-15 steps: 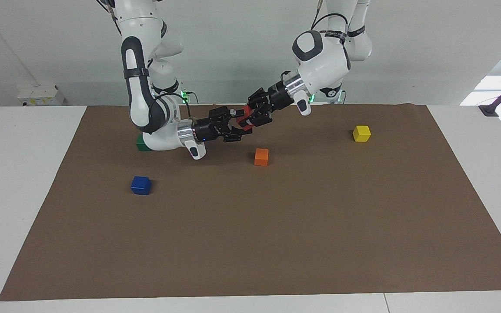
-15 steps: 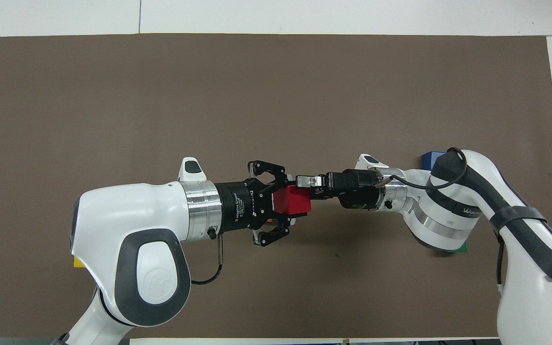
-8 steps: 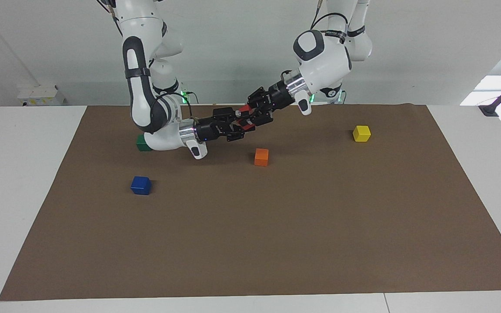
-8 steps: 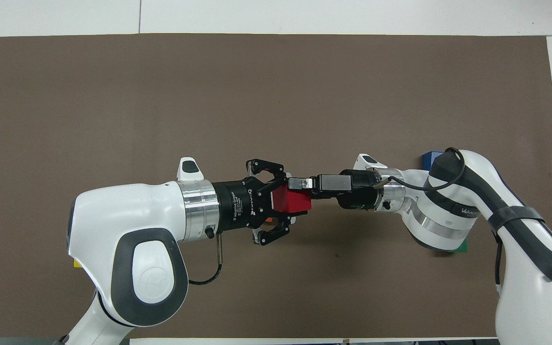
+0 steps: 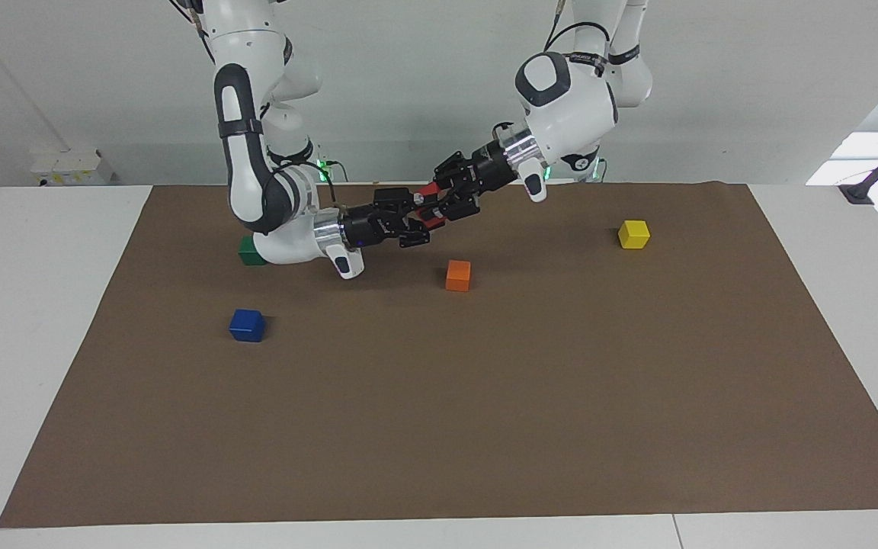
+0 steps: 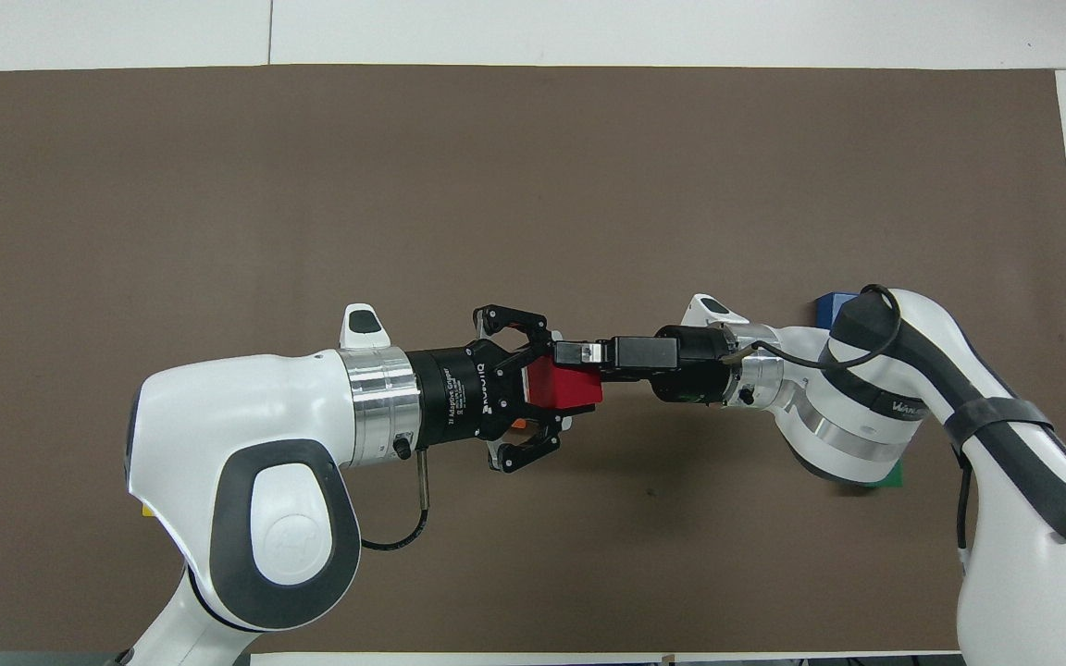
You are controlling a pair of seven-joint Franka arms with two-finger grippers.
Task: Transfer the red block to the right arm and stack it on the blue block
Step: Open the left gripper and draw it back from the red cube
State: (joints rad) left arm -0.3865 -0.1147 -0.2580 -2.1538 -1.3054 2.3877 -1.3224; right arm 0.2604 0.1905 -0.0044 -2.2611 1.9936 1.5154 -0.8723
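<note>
My left gripper should open and move clear before my right gripper, its fingers around the red block's loose end [image 6: 580, 388], goes to the blue block [image 5: 245, 325].
The red block [image 5: 433, 218] [image 6: 565, 391] is in the air over the mat, between the two hands. My left gripper [image 5: 437, 209] [image 6: 553, 394] is shut on it. My right gripper [image 5: 413, 218] [image 6: 576, 355] meets it from the right arm's end, shut on it, with one finger above and one below the block's free end. The blue block [image 5: 247, 325] sits on the mat toward the right arm's end, farther from the robots than the right hand. In the overhead view the right arm hides most of the blue block [image 6: 831, 304].
An orange block [image 5: 458, 275] lies on the brown mat [image 5: 485, 419] under the hands. A green block [image 5: 248, 252] sits by the right arm's wrist. A yellow block [image 5: 633, 234] sits toward the left arm's end.
My right gripper has moved in toward my left gripper until its fingers lie around the red block. Both hands rose slightly. The blocks on the mat have not moved.
</note>
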